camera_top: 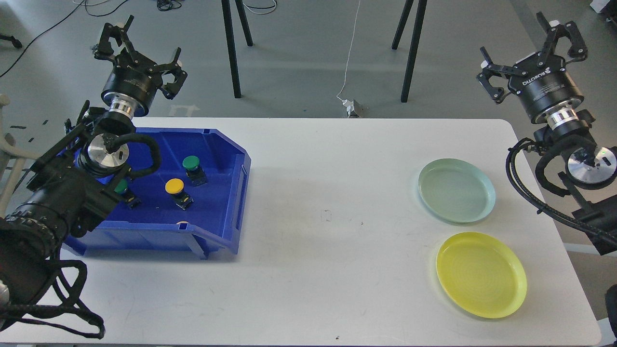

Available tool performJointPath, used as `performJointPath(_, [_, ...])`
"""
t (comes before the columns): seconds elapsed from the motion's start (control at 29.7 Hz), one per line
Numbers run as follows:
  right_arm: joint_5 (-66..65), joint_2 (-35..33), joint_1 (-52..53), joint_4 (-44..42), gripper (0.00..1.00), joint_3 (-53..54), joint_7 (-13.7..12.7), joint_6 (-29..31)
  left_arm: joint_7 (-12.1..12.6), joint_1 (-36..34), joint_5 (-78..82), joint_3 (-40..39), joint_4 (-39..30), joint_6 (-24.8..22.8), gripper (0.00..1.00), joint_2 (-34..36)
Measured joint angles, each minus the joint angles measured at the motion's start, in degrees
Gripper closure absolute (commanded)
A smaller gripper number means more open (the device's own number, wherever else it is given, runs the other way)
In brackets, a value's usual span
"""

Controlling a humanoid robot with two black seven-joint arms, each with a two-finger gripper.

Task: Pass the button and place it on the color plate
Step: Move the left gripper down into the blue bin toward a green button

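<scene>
My gripper will place the green button [121, 186] on the pale green plate. The button should lie on its side and stay there, because its black body [132, 200] is long and boxy.
A blue bin [226, 202] stands at the table's left. In it are a yellow button [175, 188], a green button [192, 165] behind it, and another green button [122, 189] partly hidden by my left arm. A pale green plate [456, 190] and a yellow plate [481, 274] lie at the table's right. My left gripper [139, 46] is open and empty, raised above the bin's back left corner. My right gripper [530, 48] is open and empty, raised beyond the table's back right corner.
The white table [328, 250] has a rounded right edge. Black stand legs [231, 53] and a power adapter [353, 107] with its white cable are on the floor behind the table. A small pale thing [182, 223] peeks over the bin's front wall.
</scene>
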Motion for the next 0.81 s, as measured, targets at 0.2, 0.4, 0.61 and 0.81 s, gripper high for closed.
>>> performJointPath(0.2, [0.0,-0.07,1.63,0.31,0.01,0.06,-0.34,0.0,0.45,-0.14,4.59,0.34,-5.02,0.0,0.0,5.79])
performJointPath(0.4, [0.0,-0.66,1.91,1.72,0.01,0.0,-0.41,0.0,0.0,2.93,14.68,3.81,-19.79,0.0,0.01,19.3])
performJointPath(0.61, [0.0,-0.88,0.97,3.26,0.01,0.15,-0.34,0.0,-0.02,5.16,28.57,8.46,-36.1,-0.02,0.04,34.11])
performJointPath(0.81, [0.0,-1.21,0.91,3.31,0.01,0.58,-0.17,0.0,-0.16,5.21,51.94,9.55,-41.66,-0.02,0.04,40.78])
